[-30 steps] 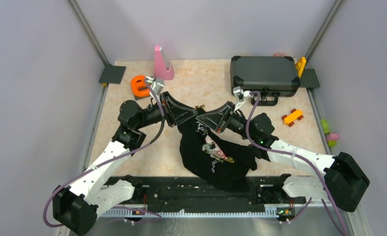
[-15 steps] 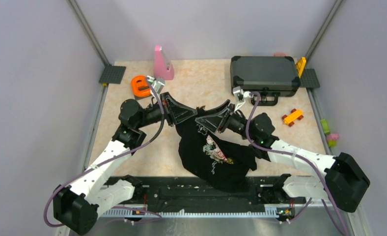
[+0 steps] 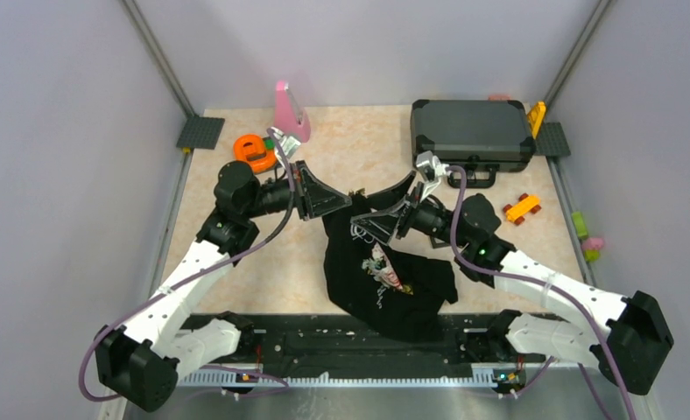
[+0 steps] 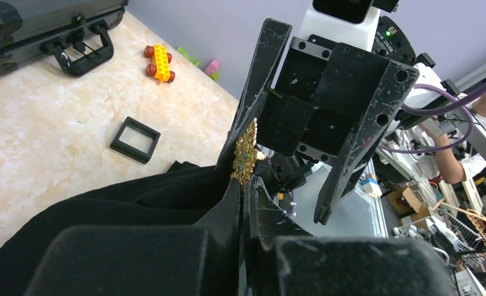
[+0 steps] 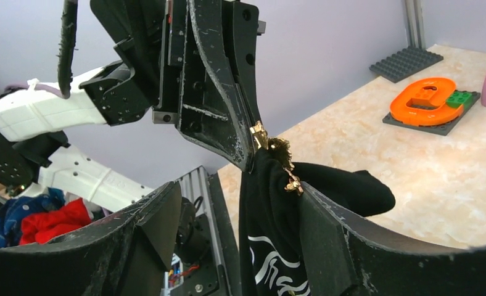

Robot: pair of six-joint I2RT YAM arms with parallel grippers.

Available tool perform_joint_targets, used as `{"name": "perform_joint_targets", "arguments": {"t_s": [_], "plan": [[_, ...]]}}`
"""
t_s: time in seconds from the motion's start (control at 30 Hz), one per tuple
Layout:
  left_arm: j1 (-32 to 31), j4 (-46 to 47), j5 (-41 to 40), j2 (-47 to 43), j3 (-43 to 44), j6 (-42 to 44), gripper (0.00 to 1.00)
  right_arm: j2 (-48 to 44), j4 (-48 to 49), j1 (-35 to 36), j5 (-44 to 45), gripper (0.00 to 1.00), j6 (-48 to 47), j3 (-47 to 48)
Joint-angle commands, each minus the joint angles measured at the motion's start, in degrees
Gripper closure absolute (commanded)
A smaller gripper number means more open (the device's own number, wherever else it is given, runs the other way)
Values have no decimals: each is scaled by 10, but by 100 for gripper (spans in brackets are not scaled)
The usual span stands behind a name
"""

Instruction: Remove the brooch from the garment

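Next, my right gripper takes the brooch, since my left gripper's fingers pinch the cloth together with the brooch, and my left gripper should then shift to the cloth [image 5: 270, 237] below.
The garment [image 3: 385, 280], a black T-shirt with white lettering and a floral print, is held up by one bunched end over the table's middle. The gold brooch [image 4: 245, 151] sticks out of that end. My left gripper [image 3: 352, 205] is shut on the brooch at its fingertips [image 4: 248, 191]. In the right wrist view the brooch [image 5: 279, 150] sits at the left gripper's tip, with the cloth [image 5: 271, 209] hanging below. My right gripper [image 5: 239, 191] is open, one finger on each side of the hanging cloth. It faces the left gripper, and its right finger [image 5: 327, 234] lies against the cloth.
A dark grey hard case [image 3: 473, 131] lies at the back right, with a yellow-orange toy car [image 3: 521, 207] in front of it. At the back left are a pink object [image 3: 289, 114] and an orange piece [image 3: 254, 150]. A small black square frame [image 4: 135, 139] lies on the table.
My right gripper has opened off the bunched cloth while my left gripper has stayed shut on the brooch. Both wrists have shifted slightly, and the garment's top has stayed lifted.
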Motion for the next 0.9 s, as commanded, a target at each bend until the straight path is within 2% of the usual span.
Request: {"name": "perform_joint_targets", "arguments": {"t_s": [0.0,0.07,0.17,0.3,0.4,0.53,0.63,0.87], "plan": [[5,11,34,10,23,-4,100,-23,64,-6,13,35,37,9],[5,20,49,11,22,-6,100,-21,71,-7,30,36,59,7],[5,31,53,7,20,-9,100,-23,72,-8,73,26,92,-1],[5,39,58,0,17,-16,100,-32,67,-14,86,22,71,-10],[5,34,64,3,23,-20,100,-33,60,-25,43,26,52,-6],[5,48,87,7,24,-35,100,-24,38,-33,-28,28,-21,5],[5,51,114,14,28,-41,100,-8,33,-42,-74,34,-26,19],[5,30,116,9,34,-27,100,17,61,-45,-116,60,2,29]]}}
